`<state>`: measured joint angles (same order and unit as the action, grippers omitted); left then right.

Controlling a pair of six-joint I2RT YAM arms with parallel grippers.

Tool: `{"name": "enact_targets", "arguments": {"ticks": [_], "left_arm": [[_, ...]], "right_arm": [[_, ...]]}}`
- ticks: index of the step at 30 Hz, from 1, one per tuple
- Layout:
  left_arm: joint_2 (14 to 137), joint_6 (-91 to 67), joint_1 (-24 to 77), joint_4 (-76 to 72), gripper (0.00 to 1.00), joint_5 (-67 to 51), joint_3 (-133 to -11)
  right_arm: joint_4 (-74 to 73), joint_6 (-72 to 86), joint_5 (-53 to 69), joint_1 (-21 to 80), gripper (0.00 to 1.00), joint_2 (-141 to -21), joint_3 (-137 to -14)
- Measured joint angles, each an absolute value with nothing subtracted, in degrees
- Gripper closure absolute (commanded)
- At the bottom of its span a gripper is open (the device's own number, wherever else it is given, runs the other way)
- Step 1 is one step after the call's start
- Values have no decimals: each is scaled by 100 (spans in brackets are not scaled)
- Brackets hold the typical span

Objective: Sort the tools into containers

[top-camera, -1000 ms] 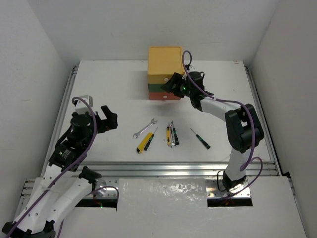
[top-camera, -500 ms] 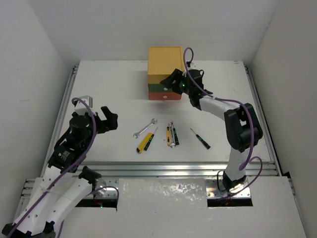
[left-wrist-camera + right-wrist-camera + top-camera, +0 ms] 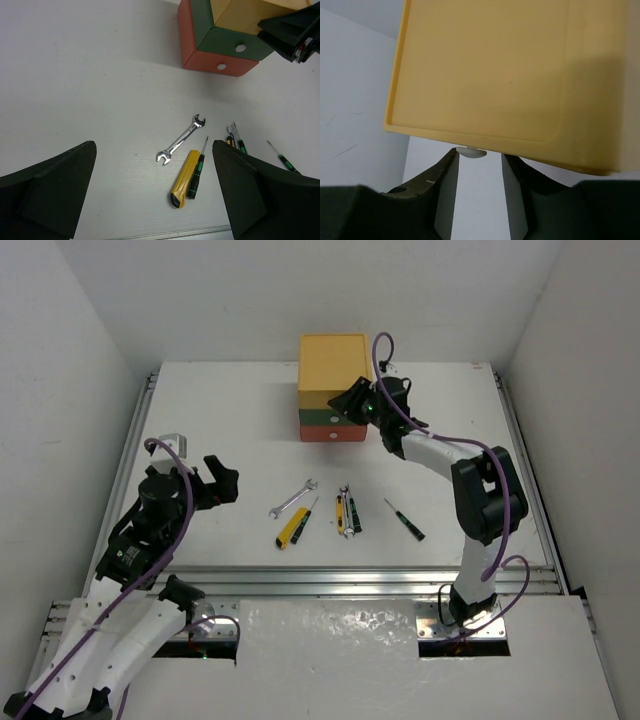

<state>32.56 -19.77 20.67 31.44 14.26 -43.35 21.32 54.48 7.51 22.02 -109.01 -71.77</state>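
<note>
Next, I open my right gripper wider and center its fingers around the knob (image 3: pixel 474 153) before I pull the drawer, because the white knob (image 3: pixel 471 152) is against one of its fingers.
The chest stands at the table's far middle, with a yellow top drawer (image 3: pixel 333 360), a green middle drawer (image 3: pixel 318 416) and a red-orange bottom drawer (image 3: pixel 320 435). My right gripper (image 3: pixel 350 405) is closing at the yellow drawer's front. In the right wrist view its fingers (image 3: pixel 480 159) stand either side of the white knob (image 3: pixel 470 152). On the table lie a silver wrench (image 3: pixel 293 498), a yellow-black utility knife (image 3: pixel 292 528) with a green-black screwdriver (image 3: pixel 308 515) beside it, a tight group of tools (image 3: pixel 346 510) and a lone screwdriver (image 3: pixel 405 520). My left gripper (image 3: pixel 222 480) is open and empty, left of the tools.
White walls close in the table on the left, right and back. A metal rail (image 3: pixel 350 580) runs along the near edge. The left wrist view shows the wrench (image 3: pixel 181 145), the knife (image 3: pixel 183 172) and the chest's green (image 3: pixel 225 42) and red (image 3: pixel 210 62) fronts.
My right gripper has moved a little up and back, from in front of the lower drawers to the yellow drawer's front. The left arm has hardly moved.
</note>
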Motion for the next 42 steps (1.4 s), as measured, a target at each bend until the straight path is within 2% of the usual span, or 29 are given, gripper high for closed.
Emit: {"name": "enact_targets", "arguments": {"ticks": [8,10,12,22,23,24,25,26,29,30,34,42], "left_arm": [[3247,-1977,2067,3142,0,1424,-4335],[3249,-1977,2067,3142,0,1424,-4335],[3249,-1977,2067,3142,0,1424,-4335],[3249,-1977,2067,3127,0,1409,-4335],[3247,-1977,2067,3124,0,1406,-4335],[3245,-1977,2067,3122,0,1406,-4335],[3245,-1977,2067,3118,0,1404,-4335],[3245,-1977,2067,3114,0,1404,-4335],[3242,-1977,2067,3111,0,1396,-4335],[3240,-1977,2067,3111,0,1391,-4335],[3223,-1977,2067,3109,0,1385,-4329],[3223,-1977,2067,3109,0,1380,-4327]], "right_arm": [[2123,5527,742,2274,76,-10914,-7220],[2078,5527,731,2294,77,-10914,-7234],[2067,5516,707,2311,84,-10914,-7236],[2255,5531,567,2423,85,-10600,-6834],[2268,5531,554,2429,83,-10547,-6775],[2270,5531,545,2443,68,-10519,-6746],[2268,5546,528,2453,60,-10506,-6742],[2283,5548,502,2453,58,-10503,-6742],[2228,5507,449,2453,40,-10503,-6755],[2202,5509,438,2453,37,-10506,-6770],[2045,5463,362,2453,35,-10525,-6958],[1824,5391,187,2453,44,-10759,-7393]]}}
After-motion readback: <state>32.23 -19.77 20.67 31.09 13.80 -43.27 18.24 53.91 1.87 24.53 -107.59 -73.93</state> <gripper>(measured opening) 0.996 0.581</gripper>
